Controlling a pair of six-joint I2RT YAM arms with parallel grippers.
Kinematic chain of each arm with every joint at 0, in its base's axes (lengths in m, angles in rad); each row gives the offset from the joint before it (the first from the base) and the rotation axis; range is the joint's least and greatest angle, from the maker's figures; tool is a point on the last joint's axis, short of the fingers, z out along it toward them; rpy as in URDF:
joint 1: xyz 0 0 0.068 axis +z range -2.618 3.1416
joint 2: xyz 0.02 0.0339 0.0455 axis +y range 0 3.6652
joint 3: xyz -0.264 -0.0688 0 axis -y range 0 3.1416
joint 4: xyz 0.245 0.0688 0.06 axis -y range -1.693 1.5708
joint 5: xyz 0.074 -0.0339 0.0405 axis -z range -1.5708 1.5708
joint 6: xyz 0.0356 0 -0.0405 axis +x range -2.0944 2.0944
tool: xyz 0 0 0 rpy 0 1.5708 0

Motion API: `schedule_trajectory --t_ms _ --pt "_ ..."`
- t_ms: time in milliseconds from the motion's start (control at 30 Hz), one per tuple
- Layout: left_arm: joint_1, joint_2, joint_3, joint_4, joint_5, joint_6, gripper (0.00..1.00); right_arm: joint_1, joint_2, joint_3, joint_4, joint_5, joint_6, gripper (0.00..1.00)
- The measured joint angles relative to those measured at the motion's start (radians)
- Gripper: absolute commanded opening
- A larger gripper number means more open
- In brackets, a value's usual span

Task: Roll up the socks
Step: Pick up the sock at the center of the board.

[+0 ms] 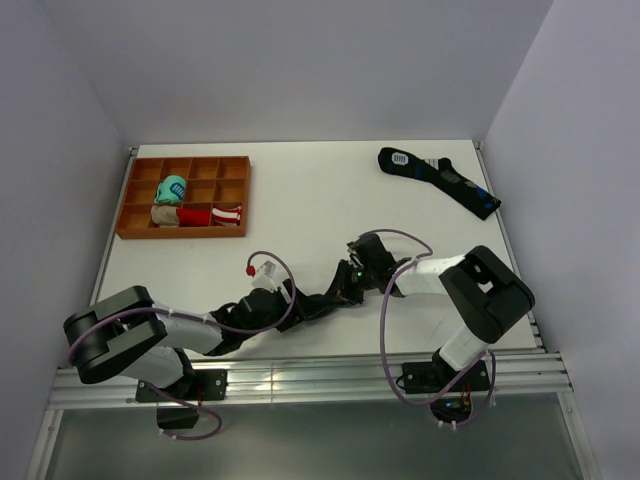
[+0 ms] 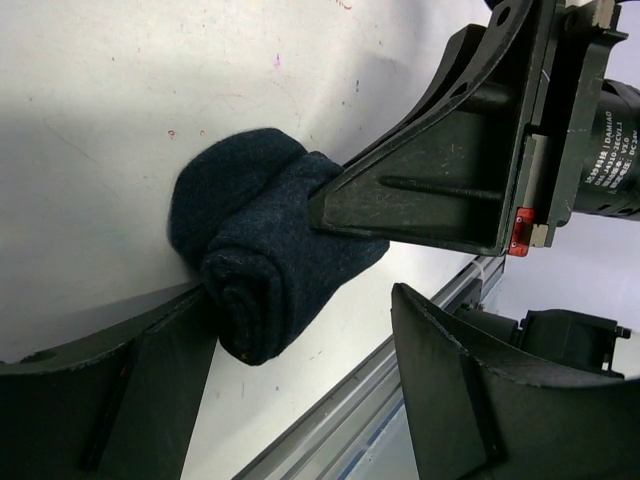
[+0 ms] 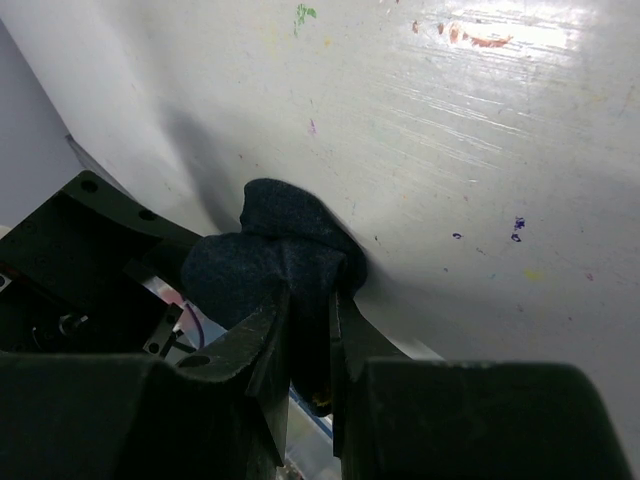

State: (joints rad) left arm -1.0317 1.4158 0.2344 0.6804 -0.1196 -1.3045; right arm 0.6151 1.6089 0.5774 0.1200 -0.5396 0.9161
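Note:
The socks' rolled end (image 2: pixel 247 300) sits against one finger of my left gripper, so I should centre the fingers around the socks (image 2: pixel 285 215) before closing, while my right gripper steadies them.
The socks (image 2: pixel 262 262) are a dark navy, partly rolled bundle lying on the white table. In the left wrist view the roll's end faces the camera. My right gripper (image 3: pixel 310 312) is shut on the bundle's near end and pinches a fold of the socks (image 3: pixel 272 258) between its fingers. It also shows in the left wrist view, its fingers (image 2: pixel 420 190) coming in from the right. My left gripper (image 2: pixel 305 325) is open, jaws wide apart, with the roll touching its left finger (image 2: pixel 110 380). In the top view both grippers meet at the table's middle front (image 1: pixel 345 283) and hide the socks.
An orange compartment tray (image 1: pixel 245 190) at the back left holds a teal bundle (image 1: pixel 171 188), a beige bundle (image 1: pixel 164 215) and a red-white bundle (image 1: pixel 218 214). A longer dark sock with blue marks (image 1: pixel 440 180) lies at the back right. The metal front rail (image 1: pixel 300 378) runs close in front of the grippers.

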Motion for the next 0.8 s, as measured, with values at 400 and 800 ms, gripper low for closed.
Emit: schedule_trajectory --t_ms 400,800 --pt "-0.004 0.018 0.001 -0.012 0.000 -0.100 0.73 -0.004 0.021 -0.011 0.053 -0.029 0.007 0.00" --pt "-0.007 0.097 -0.043 0.131 -0.010 -0.237 0.60 -0.007 0.023 -0.029 0.091 -0.038 0.008 0.00"
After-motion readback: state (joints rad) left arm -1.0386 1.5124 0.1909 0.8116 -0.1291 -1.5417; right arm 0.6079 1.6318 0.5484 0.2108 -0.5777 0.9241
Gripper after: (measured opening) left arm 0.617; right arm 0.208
